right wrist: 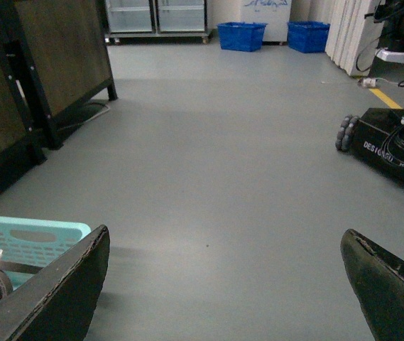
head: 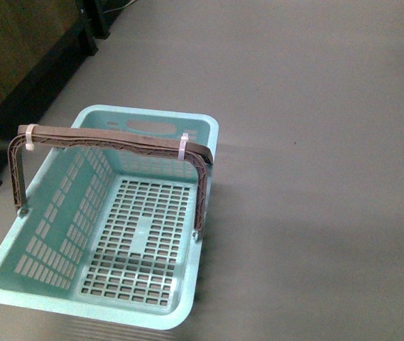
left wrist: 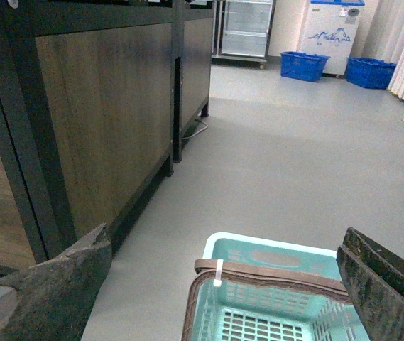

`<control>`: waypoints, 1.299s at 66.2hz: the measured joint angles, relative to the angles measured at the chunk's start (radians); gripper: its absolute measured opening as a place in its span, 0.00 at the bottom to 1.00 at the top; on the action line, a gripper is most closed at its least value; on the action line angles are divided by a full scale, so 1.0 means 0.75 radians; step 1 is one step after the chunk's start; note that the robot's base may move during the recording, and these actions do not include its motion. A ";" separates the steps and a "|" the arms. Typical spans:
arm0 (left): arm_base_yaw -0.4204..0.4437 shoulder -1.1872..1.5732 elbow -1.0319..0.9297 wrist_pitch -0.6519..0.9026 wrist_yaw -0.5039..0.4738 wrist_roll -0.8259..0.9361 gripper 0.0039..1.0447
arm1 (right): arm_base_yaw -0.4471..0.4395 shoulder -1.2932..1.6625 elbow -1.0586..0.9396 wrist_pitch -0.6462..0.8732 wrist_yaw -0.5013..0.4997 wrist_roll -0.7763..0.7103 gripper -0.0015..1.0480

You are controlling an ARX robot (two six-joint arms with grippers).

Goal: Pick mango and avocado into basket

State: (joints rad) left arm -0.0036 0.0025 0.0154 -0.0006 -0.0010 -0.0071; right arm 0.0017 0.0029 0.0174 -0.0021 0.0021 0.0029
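I expect the raised brown handles to stay together and the basket (head: 138, 220) to hang below when I lift, because white zip ties (head: 183, 146) tie the handles to each other.
The light teal basket (head: 59, 213) stands empty on the grey floor at the lower left of the front view, its brown handles (head: 116, 138) raised and bound with white zip ties. It also shows in the left wrist view as basket (left wrist: 273, 256) and at the edge of the right wrist view as basket (right wrist: 31, 238). My left gripper (left wrist: 223, 284) hangs open short of the basket. My right gripper (right wrist: 223, 277) is open over bare floor beside the basket. The mango and the avocado are out of view. Neither arm shows in the front view.
A dark wood-panelled cabinet (left wrist: 102, 106) on black legs runs along the left of the basket, also cabinet (head: 10, 64). A black wheeled robot base (right wrist: 393, 145) with cables sits at the right. Blue crates (right wrist: 241, 35) and a freezer stand far back.
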 joint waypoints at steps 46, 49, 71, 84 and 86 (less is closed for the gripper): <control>0.106 0.456 0.254 -0.430 0.280 -0.879 0.92 | 0.000 0.000 0.000 0.001 -0.001 0.000 0.92; 0.130 0.554 0.302 -0.321 0.292 -1.012 0.92 | 0.000 0.000 0.000 0.001 -0.002 0.000 0.92; -0.069 1.616 0.500 0.415 0.035 -1.705 0.92 | 0.000 0.000 0.000 0.001 -0.002 0.000 0.92; -0.186 2.080 0.649 0.538 -0.052 -1.854 0.92 | 0.000 0.000 0.000 0.000 -0.002 0.000 0.92; -0.199 2.158 0.690 0.555 -0.072 -1.867 0.92 | 0.000 0.000 0.000 0.000 -0.002 0.000 0.92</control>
State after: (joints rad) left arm -0.1528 1.6211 0.5331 0.4160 -0.0547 -1.4071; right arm 0.0017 0.0029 0.0174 -0.0021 0.0010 0.0029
